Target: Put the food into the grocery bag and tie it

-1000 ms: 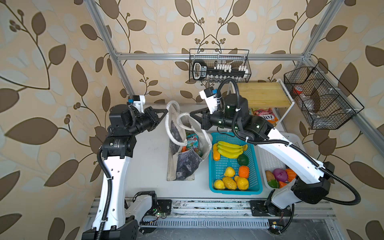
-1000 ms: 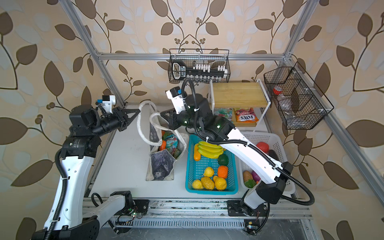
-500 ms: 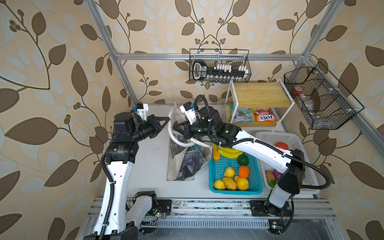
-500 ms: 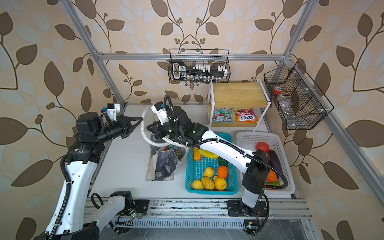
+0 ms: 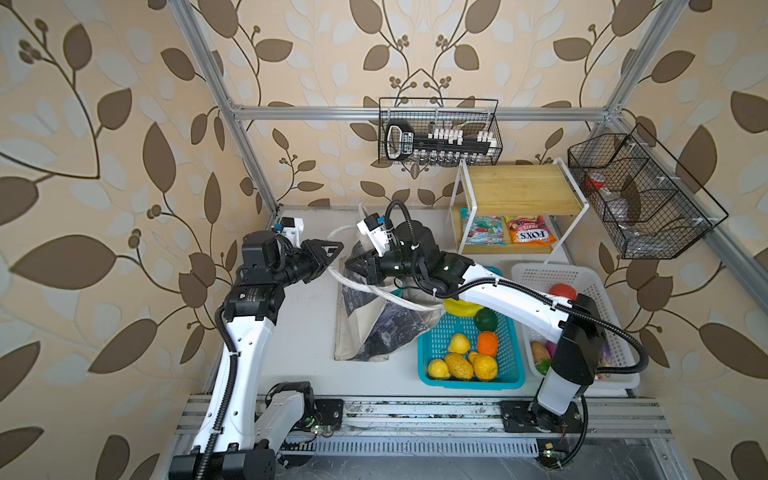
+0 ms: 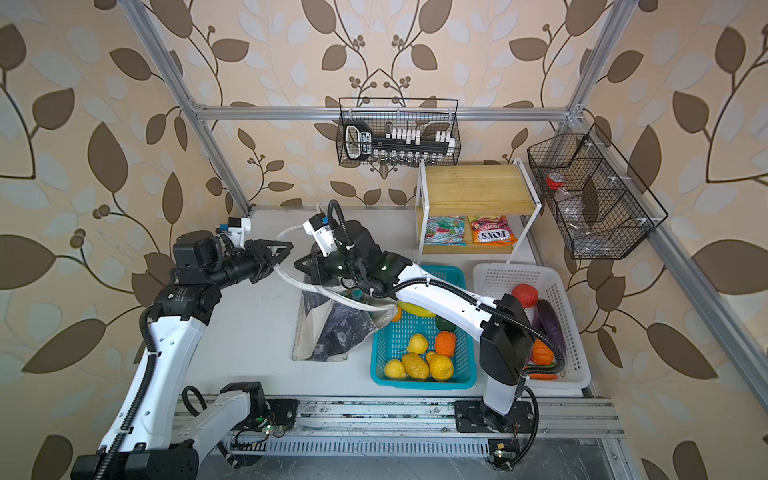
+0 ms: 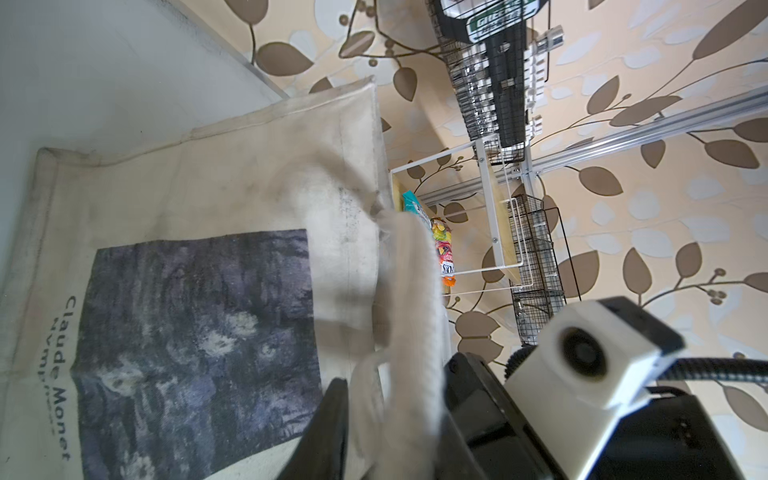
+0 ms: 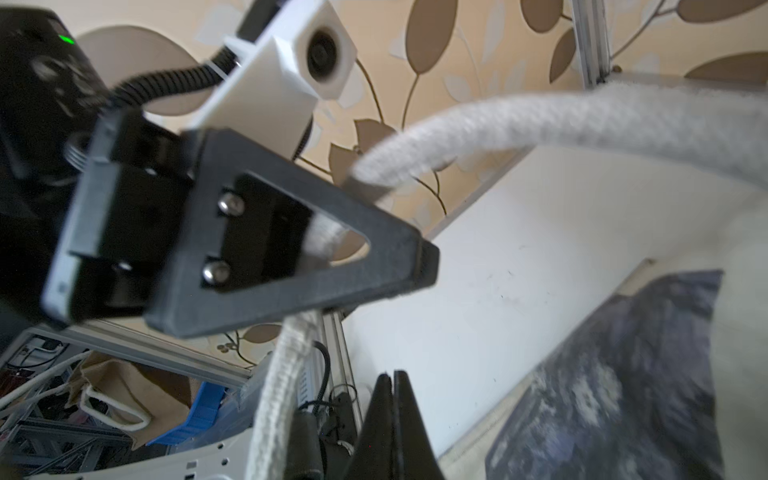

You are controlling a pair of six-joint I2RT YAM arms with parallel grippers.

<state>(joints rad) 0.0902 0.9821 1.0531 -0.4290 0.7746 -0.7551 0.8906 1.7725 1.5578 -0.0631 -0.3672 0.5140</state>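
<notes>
The piece of the bag's white handle (image 5: 369, 287) is under my right gripper's arm, and my right gripper is reaching past it empty. Next, my right gripper pulls back and pinches the handle (image 5: 406, 301) by the bag's opening.
The grocery bag (image 5: 365, 332) (image 6: 328, 332) lies slumped on the table, its dark print up (image 7: 187, 311) (image 8: 602, 374). My left gripper (image 5: 338, 247) (image 6: 289, 248) (image 7: 397, 370) hovers over its far left corner, open around a thick white handle (image 7: 411, 291) (image 8: 582, 120) that lies between its fingers. My right gripper (image 5: 349, 264) (image 6: 297, 262) (image 8: 392, 374) is shut and empty, reaching across the bag's mouth, tips just short of the left gripper. A handle strand (image 5: 399, 297) runs under that arm. Bananas (image 5: 461, 307), an orange (image 5: 487, 343) and lemons (image 6: 397, 314) sit in the blue basket. Snack packets (image 5: 482, 230) lie under the shelf.
The blue basket (image 5: 428, 374) touches the bag's right side, with a white basket (image 5: 540, 270) of produce beyond it. A wooden-topped shelf (image 5: 519, 189) stands at the back right. Wire baskets (image 5: 440, 133) (image 5: 640, 195) hang on the frame.
My right gripper has swung left from above the blue basket across the bag's mouth, ending close to the left gripper. The handles have been drawn leftward and the bag's top has flattened.
</notes>
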